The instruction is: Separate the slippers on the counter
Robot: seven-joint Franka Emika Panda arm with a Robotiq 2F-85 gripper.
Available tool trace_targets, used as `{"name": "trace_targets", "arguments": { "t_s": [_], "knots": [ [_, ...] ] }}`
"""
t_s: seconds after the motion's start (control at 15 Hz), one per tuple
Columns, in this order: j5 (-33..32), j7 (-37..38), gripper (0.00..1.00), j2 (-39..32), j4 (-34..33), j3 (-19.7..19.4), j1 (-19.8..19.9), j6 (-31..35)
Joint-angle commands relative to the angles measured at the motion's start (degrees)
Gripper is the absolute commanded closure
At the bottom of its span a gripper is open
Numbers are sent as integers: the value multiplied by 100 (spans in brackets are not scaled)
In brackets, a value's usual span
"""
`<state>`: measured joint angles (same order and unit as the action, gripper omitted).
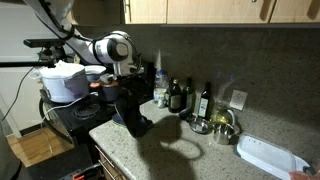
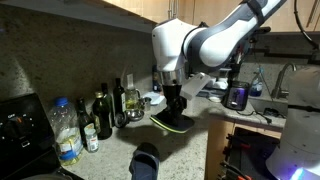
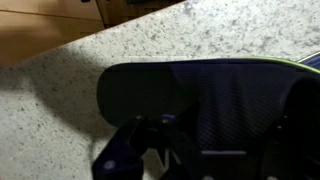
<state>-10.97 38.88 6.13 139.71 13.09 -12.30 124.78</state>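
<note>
My gripper should carry the held slipper back to the open counter (image 1: 160, 148) and lay it flat, because it hangs tilted near the other slipper (image 2: 145, 162) by the stove.
In an exterior view my gripper (image 2: 175, 106) points down over the speckled counter (image 2: 192, 152) and is shut on one dark slipper (image 2: 172, 123) with a green edge, holding it tilted just above the stone. The other slipper (image 2: 145, 160) lies flat on the counter nearer the camera, apart from the held one. In an exterior view the gripper (image 1: 124, 94) holds the slipper (image 1: 132, 118) above the counter (image 1: 170, 150) near the stove end. In the wrist view the held slipper (image 3: 210, 105) fills the picture over the counter (image 3: 60, 110); my fingers are lost in the dark.
Several bottles (image 2: 102, 115) and a water bottle (image 2: 65, 130) stand along the back wall. The black stove (image 2: 20, 125) is beside them. A white tray (image 1: 268, 155), a bowl (image 1: 222, 126) and a white pot (image 1: 65, 80) also show.
</note>
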Motion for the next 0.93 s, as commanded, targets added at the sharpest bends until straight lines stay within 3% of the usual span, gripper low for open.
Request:
{"name": "trace_targets", "arguments": {
  "t_s": [0.0, 0.47, 0.87],
  "knots": [
    [-44, 236, 100, 214, 474, -171, 320, 114],
    [-46, 400, 100, -75, 941, -554, 789, 767],
    [702, 666, 100, -45, 1088, -557, 724, 1420]
  ]
}}
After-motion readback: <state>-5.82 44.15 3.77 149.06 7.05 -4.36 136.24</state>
